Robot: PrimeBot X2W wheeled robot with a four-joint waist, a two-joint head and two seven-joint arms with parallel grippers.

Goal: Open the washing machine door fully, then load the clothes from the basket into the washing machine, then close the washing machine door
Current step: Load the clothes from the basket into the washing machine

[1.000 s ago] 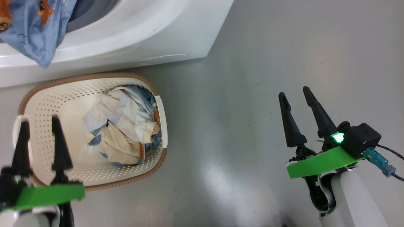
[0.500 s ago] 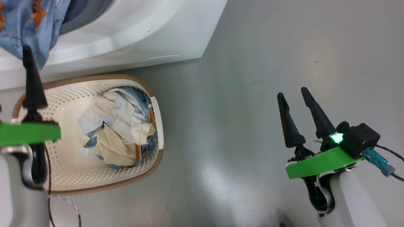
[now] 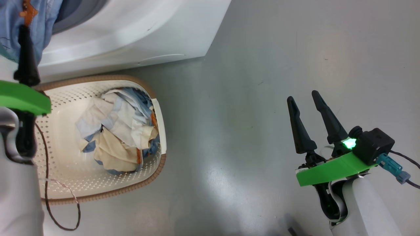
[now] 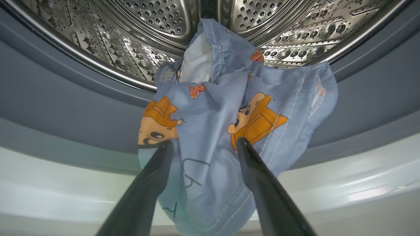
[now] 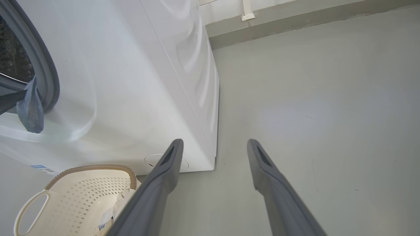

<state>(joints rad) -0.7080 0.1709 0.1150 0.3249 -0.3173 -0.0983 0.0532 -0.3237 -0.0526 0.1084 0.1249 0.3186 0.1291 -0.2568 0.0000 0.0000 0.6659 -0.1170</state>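
I can see the light-blue garment hanging limp over the grey gasket, so its hanging end (image 3: 10, 31) will fold and go along into the drum when I push it.
The white washing machine (image 3: 131, 29) stands at the top left, its steel drum (image 4: 147, 19) open; the washing machine door is out of view. A light-blue garment (image 4: 213, 131) with orange bears hangs out over the grey gasket (image 4: 65, 105). My left gripper (image 4: 204, 143) is open, its fingers just in front of that hanging cloth and not gripping it; one finger (image 3: 24, 52) shows at the left edge. The cream basket (image 3: 59, 177) sits on the floor below, with crumpled blue and cream clothes (image 3: 118, 131) in its right half. My right gripper (image 3: 305, 100) is open over bare floor.
Grey floor (image 3: 246, 98) stretches to the right of the machine and basket. A thin brown cable (image 3: 62, 209) loops down from my left arm over the basket's near rim. The machine's side panel (image 5: 157, 82) and a wall base (image 5: 295, 19) lie beyond my right gripper (image 5: 215, 142).
My left gripper has moved across from above the basket to the machine's opening, in front of the hanging garment. The head camera has shifted a little. The right arm has stayed put.
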